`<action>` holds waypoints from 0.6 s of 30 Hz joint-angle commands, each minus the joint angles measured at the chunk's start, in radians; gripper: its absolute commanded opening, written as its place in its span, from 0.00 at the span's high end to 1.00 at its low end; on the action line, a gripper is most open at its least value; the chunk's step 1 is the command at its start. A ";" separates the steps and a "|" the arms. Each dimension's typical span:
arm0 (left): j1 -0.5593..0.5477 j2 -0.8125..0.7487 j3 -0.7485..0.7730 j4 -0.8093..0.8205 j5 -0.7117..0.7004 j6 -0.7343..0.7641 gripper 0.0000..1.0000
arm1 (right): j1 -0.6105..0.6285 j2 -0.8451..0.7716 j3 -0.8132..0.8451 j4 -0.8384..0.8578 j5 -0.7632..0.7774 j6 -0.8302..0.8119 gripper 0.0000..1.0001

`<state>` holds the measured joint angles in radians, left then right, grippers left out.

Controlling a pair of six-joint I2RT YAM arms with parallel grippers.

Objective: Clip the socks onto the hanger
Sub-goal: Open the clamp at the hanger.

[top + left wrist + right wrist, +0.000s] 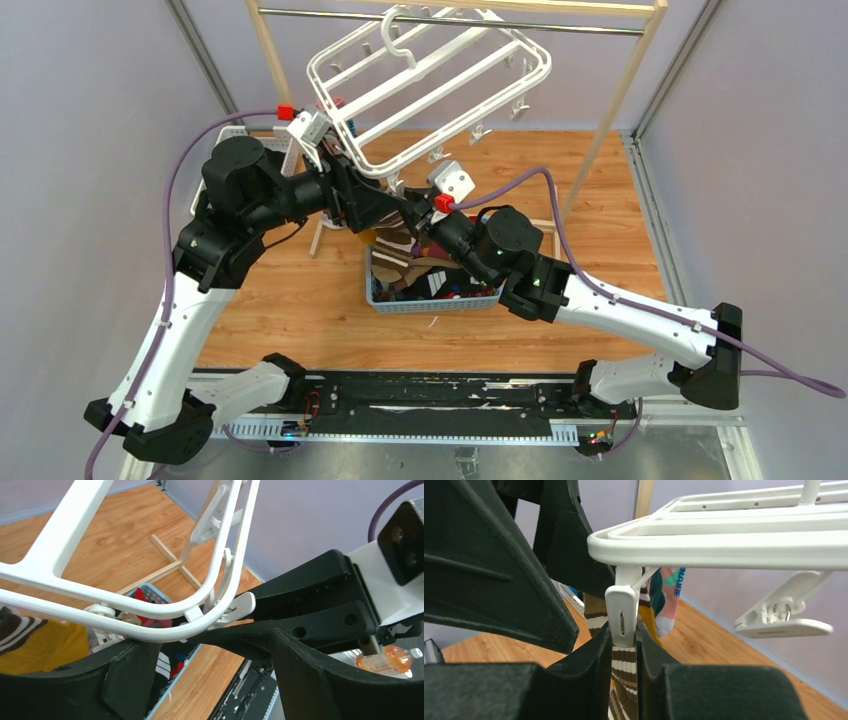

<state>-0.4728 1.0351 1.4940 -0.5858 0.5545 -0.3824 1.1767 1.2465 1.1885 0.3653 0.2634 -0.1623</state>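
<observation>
My left gripper should hold the white clip (622,622) steady under the hanger's near corner (196,618) before my right gripper grips it again, because my right gripper is pinching it by its side edges.
The white hanger (470,120) hangs tilted from the rack's rail. My right gripper (624,645) is shut on one of its white clips (622,615) at the frame's near corner, and a brown-and-cream striped sock (624,675) hangs behind that empty clip. A mustard sock (649,622) and a pink sock (669,605) hang just behind. My left gripper (215,675) is open, its fingers wide apart just below the hanger's rim (150,612), beside the right gripper's fingers (310,605). The striped sock (15,625) shows at the far left of the left wrist view.
A blue basket (430,303) with several more socks stands under the hanger. The wooden rack's post (620,100) slants up at the right and its metal rail (500,20) runs across the top. Another free clip (781,620) dangles to the right.
</observation>
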 commanded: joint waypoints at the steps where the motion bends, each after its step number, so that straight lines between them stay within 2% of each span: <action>1: -0.001 -0.027 0.005 0.122 -0.028 -0.033 0.16 | 0.034 0.027 0.044 -0.032 0.080 -0.022 1.00; 8: -0.001 -0.028 -0.023 0.178 -0.082 -0.061 0.20 | 0.041 0.043 0.062 -0.041 0.088 0.022 1.00; 13: -0.001 -0.032 -0.054 0.220 -0.114 -0.077 0.27 | 0.046 0.043 0.060 -0.039 0.071 0.041 1.00; 18: -0.001 -0.067 -0.128 0.343 -0.112 -0.168 0.30 | 0.050 0.062 0.085 -0.070 0.073 0.099 1.00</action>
<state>-0.4728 1.0035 1.4200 -0.4206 0.4564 -0.4839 1.1980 1.2827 1.2354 0.3481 0.3454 -0.1238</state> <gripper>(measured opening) 0.701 0.189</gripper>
